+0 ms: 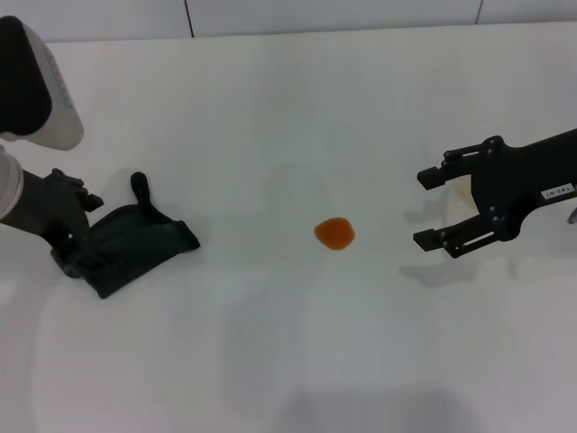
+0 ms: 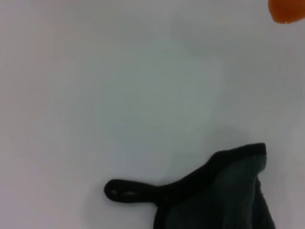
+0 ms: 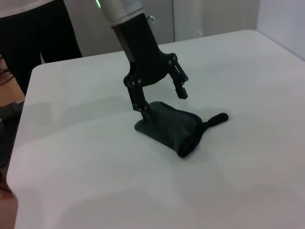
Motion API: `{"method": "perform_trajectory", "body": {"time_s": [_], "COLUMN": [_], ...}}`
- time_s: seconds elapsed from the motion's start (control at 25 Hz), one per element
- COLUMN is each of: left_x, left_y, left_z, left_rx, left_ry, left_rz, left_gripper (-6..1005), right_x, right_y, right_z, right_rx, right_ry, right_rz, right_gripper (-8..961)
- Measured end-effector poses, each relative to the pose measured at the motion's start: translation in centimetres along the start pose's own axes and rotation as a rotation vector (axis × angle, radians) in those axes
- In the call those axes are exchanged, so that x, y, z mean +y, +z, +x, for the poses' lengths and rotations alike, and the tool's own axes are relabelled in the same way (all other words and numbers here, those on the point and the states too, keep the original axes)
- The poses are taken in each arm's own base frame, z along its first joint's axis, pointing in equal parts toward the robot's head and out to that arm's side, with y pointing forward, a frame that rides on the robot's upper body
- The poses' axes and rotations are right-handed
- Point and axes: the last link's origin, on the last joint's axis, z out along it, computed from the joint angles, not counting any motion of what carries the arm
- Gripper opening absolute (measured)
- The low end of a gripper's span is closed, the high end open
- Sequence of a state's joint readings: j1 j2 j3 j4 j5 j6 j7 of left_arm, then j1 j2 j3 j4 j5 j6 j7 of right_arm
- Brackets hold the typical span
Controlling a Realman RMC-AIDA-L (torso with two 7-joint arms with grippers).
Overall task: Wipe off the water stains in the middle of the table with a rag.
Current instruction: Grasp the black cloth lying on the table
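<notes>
The open fingers of my left gripper point at the dark green rag's bunched body (image 1: 135, 242), clear of its loop. I should keep moving my left gripper in until they close on the rag's cloth (image 1: 106, 260).
The dark green rag (image 1: 135, 240) lies bunched on the white table (image 1: 270, 108) at the left, its black loop (image 1: 140, 188) pointing away from me. My left gripper (image 1: 79, 225) is open at the rag's left edge. In the right wrist view one finger (image 3: 143, 108) rests at the rag (image 3: 171, 128) and the other finger (image 3: 181, 90) stands above it. The orange water stain (image 1: 334, 234) sits mid-table, apart from the rag. My right gripper (image 1: 421, 208) is open and empty to the right of the stain. The left wrist view shows the rag (image 2: 228, 195), its loop (image 2: 124, 191) and the stain (image 2: 286, 12).
In the right wrist view a person in dark clothes (image 3: 33, 38) stands beyond the table's far corner, and the table edge (image 3: 19, 143) runs well away from the rag. The table's far edge meets a wall (image 1: 270, 13) in the head view.
</notes>
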State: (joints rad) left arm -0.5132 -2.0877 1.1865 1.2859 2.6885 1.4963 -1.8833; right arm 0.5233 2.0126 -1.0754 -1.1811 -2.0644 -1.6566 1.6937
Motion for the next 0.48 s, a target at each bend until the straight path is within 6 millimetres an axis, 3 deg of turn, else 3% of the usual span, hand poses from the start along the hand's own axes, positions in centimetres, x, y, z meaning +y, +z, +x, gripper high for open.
{"method": "perform_trajectory", "body": {"time_s": [0.48], "left_x": [1.2], "left_y": [2.4], "left_z": [0.3], "left_rx": [-0.019], "left_ry": [-0.002], "left_rz": [-0.061], "left_gripper": [855], "right_x": [-0.1], "right_y": [0.0], "right_z": [0.1], "right_rx": [0.004], "right_ry": [0.001], "right_rz": [0.008], "right_gripper": [838]}}
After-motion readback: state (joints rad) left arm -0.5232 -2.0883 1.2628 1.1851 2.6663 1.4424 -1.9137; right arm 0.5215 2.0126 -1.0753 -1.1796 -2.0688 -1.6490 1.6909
